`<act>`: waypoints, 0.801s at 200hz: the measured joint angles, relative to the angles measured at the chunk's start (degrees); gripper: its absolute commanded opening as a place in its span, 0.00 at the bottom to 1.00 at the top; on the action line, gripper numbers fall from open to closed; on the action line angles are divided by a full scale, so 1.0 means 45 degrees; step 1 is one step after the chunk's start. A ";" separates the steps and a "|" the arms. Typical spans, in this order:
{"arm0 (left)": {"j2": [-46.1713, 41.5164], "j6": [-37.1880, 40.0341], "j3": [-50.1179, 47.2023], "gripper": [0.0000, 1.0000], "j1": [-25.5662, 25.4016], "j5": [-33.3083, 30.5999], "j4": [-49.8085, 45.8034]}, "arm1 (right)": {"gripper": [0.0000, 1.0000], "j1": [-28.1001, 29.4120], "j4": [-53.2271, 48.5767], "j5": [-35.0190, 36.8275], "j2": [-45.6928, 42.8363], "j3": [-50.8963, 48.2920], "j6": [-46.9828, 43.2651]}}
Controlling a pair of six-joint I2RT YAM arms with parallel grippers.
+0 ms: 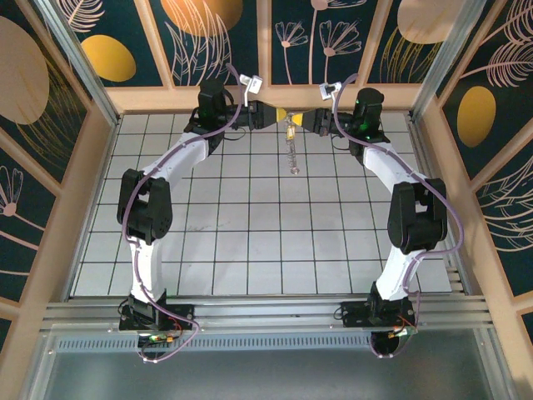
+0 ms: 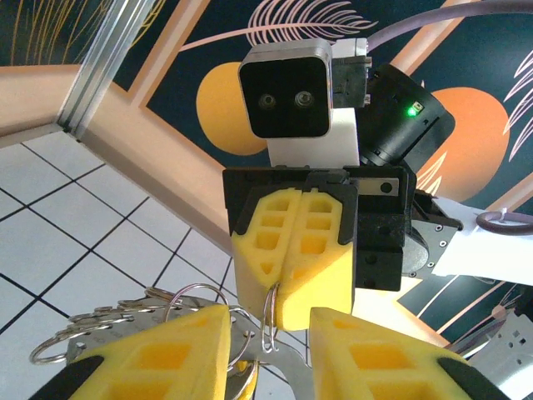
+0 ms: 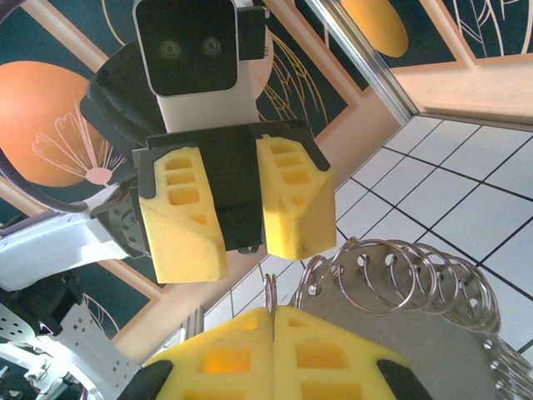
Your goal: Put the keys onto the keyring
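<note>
The robot's right gripper is closed on the thin split ring point(image 2: 270, 315) while the key hangs point(image 1: 291, 133) below, so next the left gripper takes hold of the ring and frees the right gripper to reach lower.
At the far middle of the table my two grippers nearly meet tip to tip. The keyring point(image 1: 294, 154) hangs down from the right one as a long narrow silvery string. Close up it is a broad, flat metal plate with a rounded edge point(image 3: 416, 333), carrying several split rings. My right gripper point(image 3: 273, 310) is shut on one thin split ring point(image 3: 269, 287), also seen from the left wrist point(image 2: 271, 321). My left gripper point(image 2: 271, 315) faces it, jaws apart, with a clear gap showing point(image 3: 241, 250). A small brass-gold key point(image 1: 290, 129) hangs just under the tips.
The white tiled floor point(image 1: 250, 233) lies between the arms. A wooden back rail point(image 1: 266, 98) runs right behind the grippers, with patterned walls on three sides. Both arms point(image 1: 150, 208) point(image 1: 412, 217) arch inward from the near edge.
</note>
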 measured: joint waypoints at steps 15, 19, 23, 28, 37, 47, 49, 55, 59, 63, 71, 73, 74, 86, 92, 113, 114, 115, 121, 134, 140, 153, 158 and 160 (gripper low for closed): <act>0.0000 -0.0058 0.0000 0.30 0.0000 0.0005 0.0121 | 0.00 0.0015 0.0000 0.0000 0.0000 0.0000 0.0010; 0.0000 -0.0092 0.0000 0.30 -0.0005 0.0005 0.0141 | 0.00 0.0024 0.0000 0.0000 0.0000 0.0000 0.0029; 0.0000 -0.0092 0.0000 0.30 -0.0015 0.0005 0.0151 | 0.00 0.0024 0.0000 0.0000 0.0000 0.0000 0.0034; 0.0000 -0.0112 0.0000 0.30 -0.0024 0.0010 0.0175 | 0.00 0.0044 0.0000 0.0000 0.0000 0.0000 0.0039; 0.0005 -0.0141 0.0000 0.30 -0.0034 0.0010 0.0219 | 0.00 0.0049 0.0000 0.0000 0.0000 0.0005 0.0039; 0.0005 -0.0185 0.0000 0.30 -0.0049 0.0010 0.0257 | 0.00 0.0083 0.0000 0.0000 0.0000 0.0010 0.0039; 0.0005 -0.0194 0.0000 0.30 -0.0049 0.0010 0.0272 | 0.00 0.0087 0.0000 0.0000 0.0000 0.0015 0.0039; 0.0005 -0.0209 0.0000 0.30 -0.0049 0.0010 0.0296 | 0.00 0.0097 0.0000 0.0000 0.0000 0.0019 0.0039; 0.0005 -0.0228 0.0000 0.30 -0.0053 0.0005 0.0311 | 0.00 0.0097 0.0005 0.0000 0.0000 0.0019 0.0039; 0.0010 -0.0228 0.0000 0.30 -0.0063 0.0005 0.0316 | 0.00 0.0107 0.0005 0.0000 0.0000 0.0019 0.0039; 0.0019 -0.0233 0.0000 0.30 -0.0078 0.0005 0.0325 | 0.00 0.0121 0.0005 0.0005 0.0000 0.0019 0.0044; 0.0024 -0.0233 0.0000 0.30 -0.0087 0.0005 0.0325 | 0.00 0.0121 0.0005 0.0005 0.0000 0.0019 0.0044; 0.0024 -0.0233 0.0000 0.30 -0.0087 0.0005 0.0325 | 0.00 0.0121 0.0005 0.0005 0.0000 0.0019 0.0044; 0.0049 -0.0233 0.0000 0.30 -0.0112 0.0010 0.0325 | 0.00 0.0136 0.0005 0.0005 0.0005 0.0019 0.0044; 0.0063 -0.0238 0.0000 0.30 -0.0121 0.0010 0.0325 | 0.00 0.0146 0.0005 0.0005 0.0005 0.0019 0.0044; 0.0073 -0.0238 -0.0005 0.30 -0.0189 0.0044 0.0325 | 0.00 0.0170 0.0010 0.0010 0.0034 0.0024 0.0049; 0.0073 -0.0238 -0.0005 0.30 -0.0189 0.0049 0.0330 | 0.00 0.0170 0.0010 0.0010 0.0039 0.0024 0.0044; 0.0073 -0.0238 -0.0005 0.30 -0.0194 0.0049 0.0330 | 0.00 0.0170 0.0010 0.0010 0.0049 0.0024 0.0049; 0.0073 -0.0238 -0.0005 0.29 -0.0194 0.0058 0.0330 | 0.00 0.0180 0.0015 0.0010 0.0058 0.0024 0.0049; 0.0073 -0.0243 -0.0005 0.28 -0.0257 0.0063 0.0330 | 0.00 0.0194 0.0034 0.0015 0.0126 0.0049 0.0049; 0.0073 -0.0248 -0.0010 0.26 -0.0267 0.0068 0.0330 | 0.00 0.0214 0.0044 0.0015 0.0160 0.0049 0.0053; 0.0073 -0.0291 -0.0019 0.23 -0.0267 0.0053 0.0325 | 0.00 0.0228 0.0053 0.0005 0.0209 0.0053 0.0053; 0.0073 -0.0287 -0.0034 0.23 -0.0267 0.0053 0.0325 | 0.00 0.0233 0.0068 0.0005 0.0214 0.0053 0.0053; 0.0073 -0.0296 -0.0039 0.23 -0.0267 0.0053 0.0325 | 0.00 0.0238 0.0078 0.0005 0.0214 0.0053 0.0053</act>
